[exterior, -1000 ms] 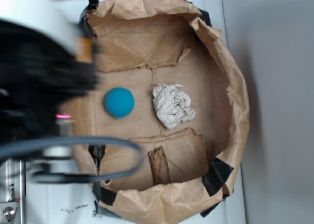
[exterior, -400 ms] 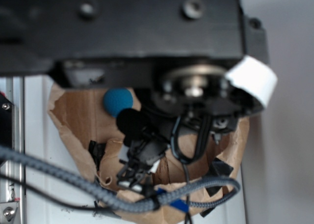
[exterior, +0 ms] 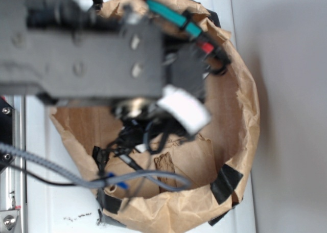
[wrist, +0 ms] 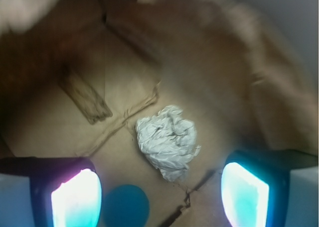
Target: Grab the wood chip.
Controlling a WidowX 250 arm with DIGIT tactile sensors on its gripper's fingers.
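Note:
My gripper will lift the wood chip (wrist: 85, 96), which lies uncovered on top of the creased paper flap (wrist: 126, 118), so the chip should come away by itself and leave the flap flat.
The wood chip (wrist: 85, 96) is a dark brown oblong piece lying flat on the brown paper floor, upper left in the wrist view. In the exterior view only part of the wood chip (exterior: 165, 162) shows below the arm. My gripper (wrist: 160, 194) is open, its two glowing pads (wrist: 77, 201) wide apart at the bottom of the wrist view, with nothing between them. It hovers above the floor, well away from the chip.
A crumpled white paper wad (wrist: 167, 141) lies mid-floor and a blue ball (wrist: 125, 205) sits beside the left pad. The torn paper bag wall (exterior: 245, 115) rings the floor. Cables (exterior: 127, 179) hang from the arm.
The arm has swung in over the bag and now covers the ball and paper wad in the exterior view; its body has shifted to the right.

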